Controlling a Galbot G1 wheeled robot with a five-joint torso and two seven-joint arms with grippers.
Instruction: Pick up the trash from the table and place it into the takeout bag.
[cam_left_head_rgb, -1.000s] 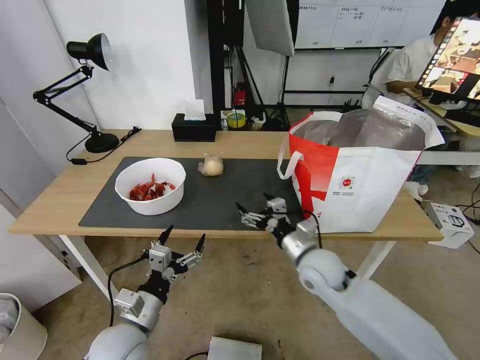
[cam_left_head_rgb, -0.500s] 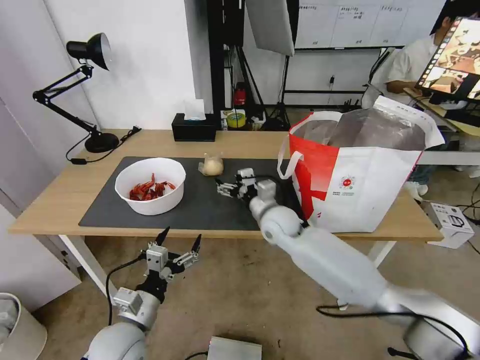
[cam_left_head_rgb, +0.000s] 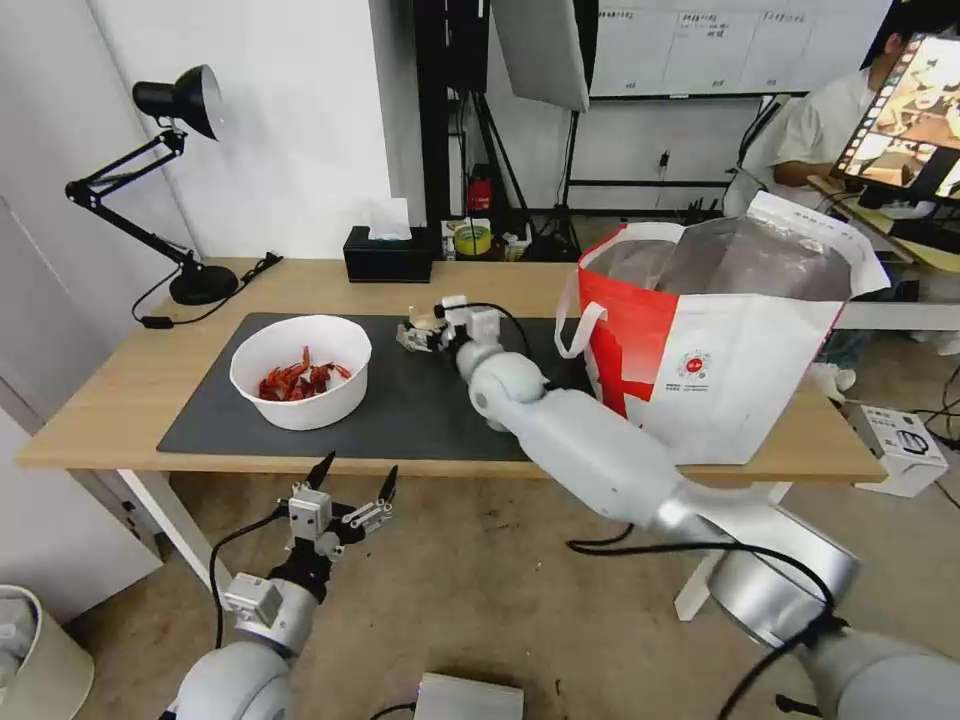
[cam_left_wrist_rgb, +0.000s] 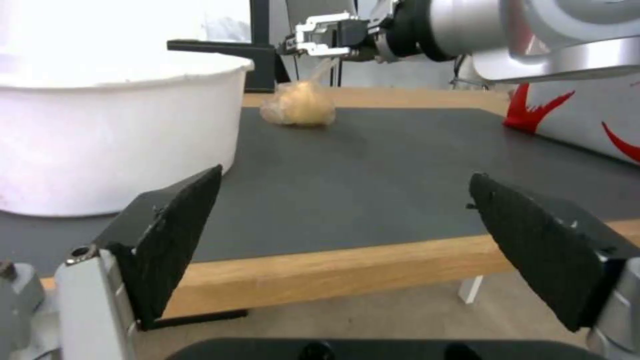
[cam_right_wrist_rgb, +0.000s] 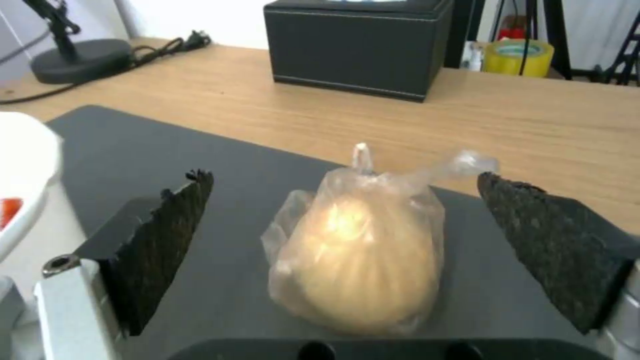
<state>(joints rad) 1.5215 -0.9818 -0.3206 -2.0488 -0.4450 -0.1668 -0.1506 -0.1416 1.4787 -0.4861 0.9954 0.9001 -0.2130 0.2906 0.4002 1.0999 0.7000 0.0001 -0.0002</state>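
Loose, wrinkled film is wrapped around the beige stuff, so the small clear bag will squeeze narrow and bulge out past the right gripper's fingers when the robot lifts it.
The small clear bag of beige stuff (cam_right_wrist_rgb: 360, 260) lies on the dark grey mat (cam_left_head_rgb: 430, 400) of the table (cam_left_head_rgb: 120, 400). My right gripper (cam_right_wrist_rgb: 345, 177) is open with one finger on each side of the bag, apart from it; the head view puts this gripper (cam_left_head_rgb: 420, 326) right at the bag (cam_left_head_rgb: 424, 319). A white bowl of red shells (cam_left_head_rgb: 300, 370) stands at the mat's left. At the table's right end the white-and-red takeout bag (cam_left_head_rgb: 720, 340) stands open. My left gripper (cam_left_head_rgb: 352, 480) hangs open just in front of the table's front edge, facing the mat to the right of the bowl (cam_left_wrist_rgb: 113, 140).
A black tissue box (cam_left_head_rgb: 388, 258) sits at the back edge behind the small bag, with a tape roll (cam_left_head_rgb: 472, 240) beyond it. A black desk lamp (cam_left_head_rgb: 190, 280) stands on the far left corner. A white box (cam_left_head_rgb: 905, 445) lies on the floor at the right.
My right arm has reached from the table's front edge near the takeout bag forward and left, bringing its open gripper around the small bag. The left gripper shifted slightly left.
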